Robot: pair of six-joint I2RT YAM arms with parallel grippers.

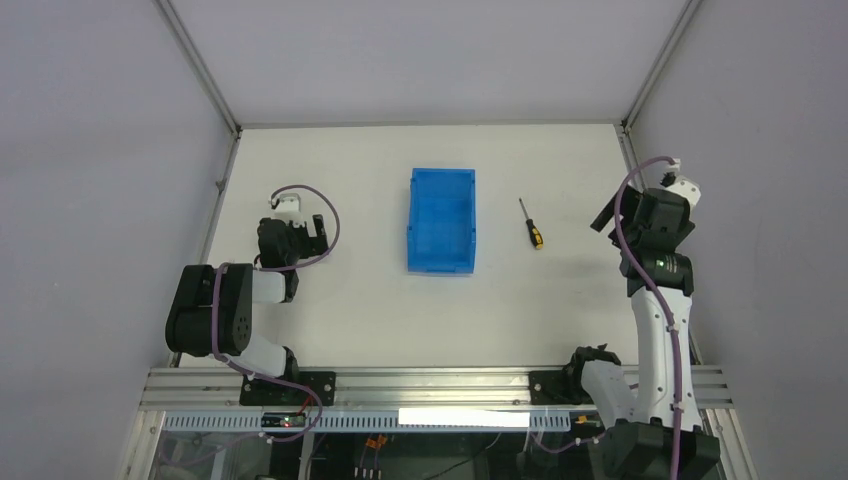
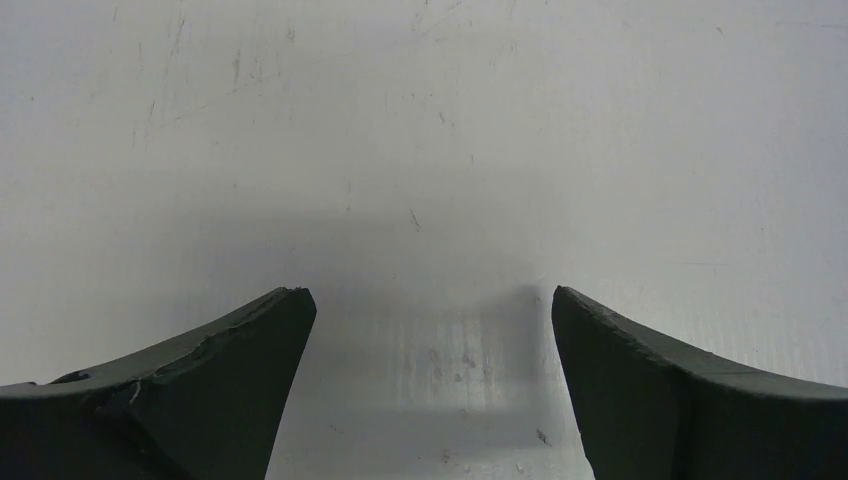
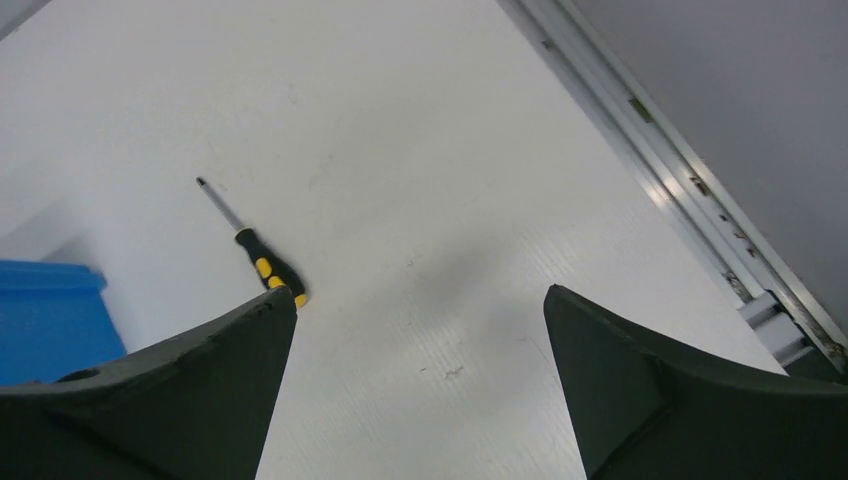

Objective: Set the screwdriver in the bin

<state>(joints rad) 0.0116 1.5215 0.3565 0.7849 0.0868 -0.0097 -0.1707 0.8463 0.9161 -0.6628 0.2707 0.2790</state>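
Note:
My right gripper should keep moving toward the handle until its open fingers are on both sides of it, and then close, because the screwdriver's handle (image 1: pixel 535 235) is well clear of the blue bin.
The screwdriver (image 1: pixel 531 226), with a thin dark shaft and a black-and-yellow handle, lies flat on the white table right of the bright blue bin (image 1: pixel 441 233). In the right wrist view the screwdriver (image 3: pixel 256 256) lies ahead to the left, its handle end just past my left fingertip, and a corner of the bin (image 3: pixel 50 320) shows at the left edge. My right gripper (image 3: pixel 420 300) is open and empty, raised above the table right of the screwdriver (image 1: pixel 612 213). My left gripper (image 2: pixel 428 300) is open and empty over bare table, left of the bin (image 1: pixel 310 228).
A metal frame rail (image 3: pixel 690 180) runs along the table's right edge close to my right gripper. Grey walls enclose the table on the left, back and right. The arm bases sit on a rail (image 1: pixel 430 385) at the near edge.

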